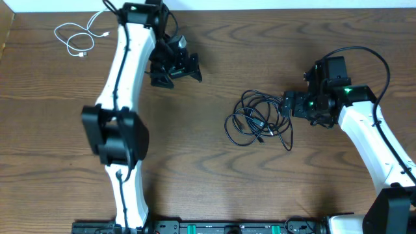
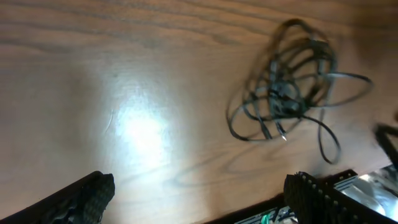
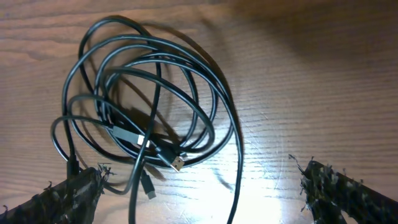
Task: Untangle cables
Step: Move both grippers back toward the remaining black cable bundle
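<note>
The black cables' loops (image 1: 259, 121) lie crossed in a single flat tangle, so my right gripper should raise a strand of cable (image 3: 239, 169) clear before my left gripper moves in.
A tangle of black cables (image 1: 255, 121) lies on the wooden table right of centre. A short white cable (image 1: 78, 40) lies coiled at the far left, apart from the rest. My right gripper (image 1: 286, 104) hangs at the tangle's right edge, open. In the right wrist view the black loops (image 3: 127, 132) and a USB plug (image 3: 177, 163) lie just ahead of the right gripper (image 3: 202, 194), and two strands run down between its fingers (image 3: 341, 193) without being held. My left gripper (image 1: 177, 73) stands open and empty over bare wood left of the tangle; its view shows the tangle (image 2: 283, 102) blurred, well ahead.
The left arm's white links (image 1: 123, 78) stretch up the left half of the table. The arm bases and a rail (image 1: 214, 227) line the front edge. The table's back edge (image 1: 292, 6) runs along the top.
</note>
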Robot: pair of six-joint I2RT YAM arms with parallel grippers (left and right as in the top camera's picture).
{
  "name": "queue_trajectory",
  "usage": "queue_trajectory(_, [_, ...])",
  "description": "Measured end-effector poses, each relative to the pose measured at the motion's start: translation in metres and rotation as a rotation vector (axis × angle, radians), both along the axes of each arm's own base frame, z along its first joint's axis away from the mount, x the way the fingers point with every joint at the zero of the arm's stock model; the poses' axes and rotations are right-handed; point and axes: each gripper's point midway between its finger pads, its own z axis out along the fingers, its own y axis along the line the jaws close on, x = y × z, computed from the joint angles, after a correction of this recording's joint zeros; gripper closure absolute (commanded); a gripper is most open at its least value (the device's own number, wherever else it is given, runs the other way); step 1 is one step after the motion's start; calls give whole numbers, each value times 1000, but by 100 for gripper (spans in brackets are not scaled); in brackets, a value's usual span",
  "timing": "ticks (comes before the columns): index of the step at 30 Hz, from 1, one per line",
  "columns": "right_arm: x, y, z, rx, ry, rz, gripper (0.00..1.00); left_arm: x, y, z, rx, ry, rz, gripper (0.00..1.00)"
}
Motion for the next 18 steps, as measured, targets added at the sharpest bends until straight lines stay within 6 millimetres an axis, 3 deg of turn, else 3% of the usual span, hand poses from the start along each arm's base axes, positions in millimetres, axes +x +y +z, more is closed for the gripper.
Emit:
queue_trajectory(6, [2,2,1,8,-8,4,1,-46,17,94,35,-202,3,7])
queue_trajectory(10, [3,2,1,9,-14,4,1,-65,25,132,48,-323,9,7])
queue_trajectory(13, [4,2,2,10,-19,5,1,-78,28,132,60,-320,8,7])
queue_trajectory(18, [9,3,3,10,-40,13,1,-105,29,95,80,-221,-8,7])
